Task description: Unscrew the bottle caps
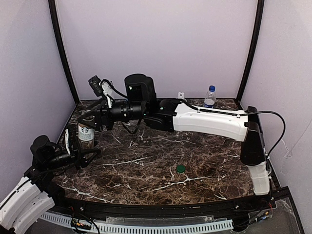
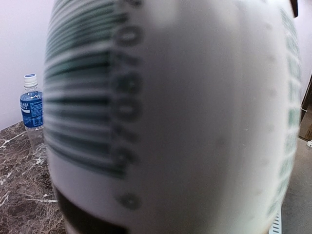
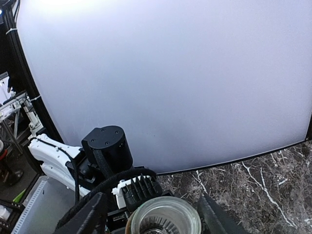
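Note:
My left gripper is filled by the uncapped coffee bottle (image 1: 86,134). It should open once my right gripper takes hold of the bottle's glass opening (image 3: 165,217) to move the bottle aside.
The brown coffee bottle (image 1: 86,133) with a white label stands at the table's left. Its label (image 2: 185,112) fills the left wrist view and hides my left fingers. My left gripper (image 1: 86,150) is shut on the bottle's lower body. My right gripper (image 1: 91,120) is still open around the bottle's top. Its fingers (image 3: 90,215) stand apart on either side of the uncapped glass mouth (image 3: 164,217). A green cap (image 1: 181,168) lies on the table. A clear bottle with a blue label (image 1: 209,96) stands capped at the back right; another, with a white cap, shows in the left wrist view (image 2: 32,113). The other two bottles are partly in view.
The dark marble table (image 1: 146,165) is enclosed by pale walls (image 1: 156,44) and black corner posts (image 1: 63,53). My right arm (image 1: 209,121) stretches across the back half of the table. A clear bottle's white cap (image 1: 181,95) shows at the back edge.

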Robot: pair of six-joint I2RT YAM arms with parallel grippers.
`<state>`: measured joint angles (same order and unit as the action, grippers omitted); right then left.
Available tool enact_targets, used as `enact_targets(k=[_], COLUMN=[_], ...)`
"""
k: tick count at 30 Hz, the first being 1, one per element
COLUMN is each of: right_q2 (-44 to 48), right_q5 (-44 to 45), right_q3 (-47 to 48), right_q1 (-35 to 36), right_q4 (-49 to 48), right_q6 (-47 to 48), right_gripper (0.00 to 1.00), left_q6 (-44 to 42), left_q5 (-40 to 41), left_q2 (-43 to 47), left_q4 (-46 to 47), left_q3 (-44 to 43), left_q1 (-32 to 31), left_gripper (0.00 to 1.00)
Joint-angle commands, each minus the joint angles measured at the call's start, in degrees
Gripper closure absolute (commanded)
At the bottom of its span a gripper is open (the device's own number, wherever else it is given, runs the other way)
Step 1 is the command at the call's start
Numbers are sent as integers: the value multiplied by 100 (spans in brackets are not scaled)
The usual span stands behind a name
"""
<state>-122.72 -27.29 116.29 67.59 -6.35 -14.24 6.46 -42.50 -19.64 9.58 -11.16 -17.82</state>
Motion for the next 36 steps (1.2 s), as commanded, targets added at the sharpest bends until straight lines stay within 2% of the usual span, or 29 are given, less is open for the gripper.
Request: enact_targets(k=[1,4,7,11,15,16,19,23,25,26,27,28,29,31,36], right_q2=[-91,-123,-140,-220,-269,-281,-250,-85,60,151,271,422,586,1049,2689], right_q5=[-15,118,165,236,189,197,219,71,93,125,179,260,423,917,2921], right_q3=[240,210,194,311,412,434,420,308,180,85,-51,-211,-429,-959,-3004], right_q1=[51,51,51,44,21,18,5,-44,-83,-106,-147,-195,-253,-389,-941], right_q4=[-51,74,90,330,433,455,494,494,502,503,511,524,554,613,954], right_q6=[-90,-90,-79,-12,-12,2,28,52,78,82,87,101,135,238,257], right_gripper=[44,46,52,46,50,54,77,91,100,100,100,100,100,100,100], left_q6=[-10,-16,-7,-5,-4,-9,-5,-17,-13,-9,17,41,69,73,10], left_q5=[-75,-72,-88,-79,-81,-82,-77,-68,-47,-21,9,96,134,243,263], left_q2=[8,21,19,32,36,36,31,23,14,13,15,14,11,11,13], left_q4=[175,170,183,185,191,188,184,184,176,176,169,168,156,125,47], left_q3=[87,79,89,88,90,88,90,96,103,108,117,129,144,154,167], left_q1=[42,49,51,51,51,51,51,50,51,49,50,51,51,55,72], left_gripper=[70,70,70,70,70,70,69,70,58,38,13,7,3,1,1])
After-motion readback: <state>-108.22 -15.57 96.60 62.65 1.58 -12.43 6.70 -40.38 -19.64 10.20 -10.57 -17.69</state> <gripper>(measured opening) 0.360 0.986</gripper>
